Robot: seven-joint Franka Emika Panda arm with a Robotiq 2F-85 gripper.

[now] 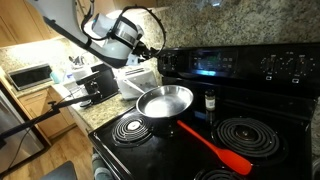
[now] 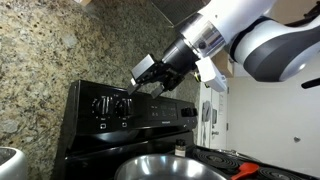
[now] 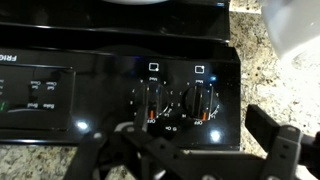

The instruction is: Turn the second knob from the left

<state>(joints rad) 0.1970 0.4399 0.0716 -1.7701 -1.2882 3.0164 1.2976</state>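
Note:
My gripper needs to move toward the display and centre on the second knob [image 3: 153,102] first, because its spread fingers reach over both the end knob [image 3: 203,103] and the second knob.
The black stove's back panel has two knobs at its left end. In an exterior view they show as the end knob [image 2: 100,107] and the second knob [image 2: 125,105]. The wrist view seems upside down: the end knob [image 3: 203,100] lies beside the granite, and the second knob [image 3: 148,100] is closer to the display. My gripper [image 3: 190,148] is open and empty, with its fingers spread. It hovers just off the panel in front of these knobs and touches neither. It shows in both exterior views [image 2: 143,80] [image 1: 150,50].
A steel pan [image 1: 165,101] and a red spatula [image 1: 213,148] lie on the cooktop, with a small bottle [image 1: 209,101] behind them. More knobs [image 1: 280,66] sit at the panel's other end. A granite wall [image 2: 50,60] stands behind the stove. The counter [image 1: 70,75] beside it is cluttered.

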